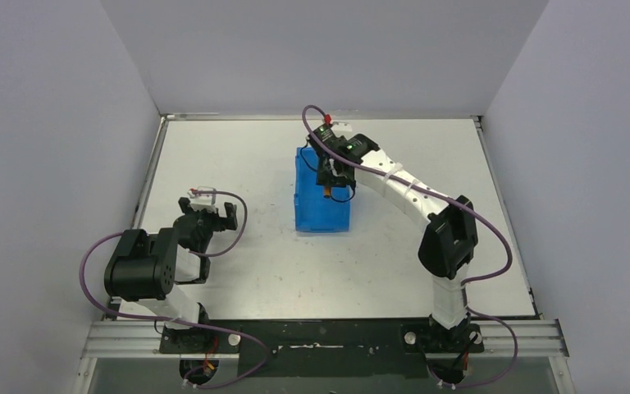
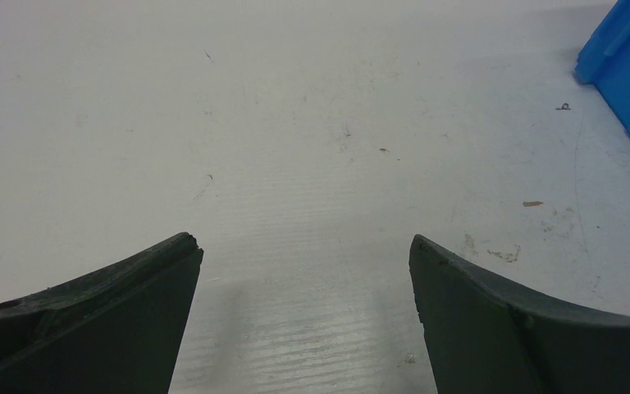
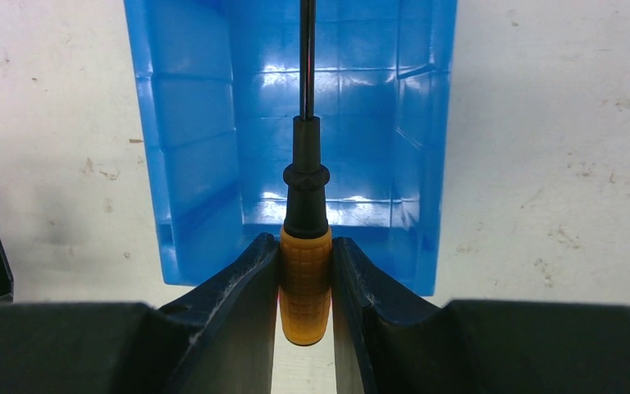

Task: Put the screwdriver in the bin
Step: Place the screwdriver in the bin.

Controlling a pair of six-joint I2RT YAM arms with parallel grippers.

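Note:
I should keep lowering the screwdriver (image 3: 306, 176) with my right gripper until the screwdriver's handle gets close to the bin's bottom (image 1: 321, 213), and then let go, because the screwdriver hangs in line with the bin's long side.
The blue open-top bin (image 1: 321, 201) stands near the middle of the table; it takes up the middle of the right wrist view, with bare table on both sides. My right gripper (image 1: 329, 185) hangs over the bin's far half, shut on the screwdriver (image 3: 304, 283) by its orange handle, both fingers pressed against it. The thin black shaft runs out over the bin's floor. In the top view only a bit of orange (image 1: 326, 193) shows under the wrist. My left gripper (image 1: 208, 215) rests at the left over bare table, open (image 2: 305, 246), with nothing between its fingers; a corner of the bin (image 2: 627, 74) shows at the right.
White walls close the table on three sides. A white tabletop (image 1: 254, 271) spreads around the bin. Small scuffs and specks (image 2: 533, 203) mark the surface. The arm bases sit on a black rail (image 1: 320, 336) at the near edge.

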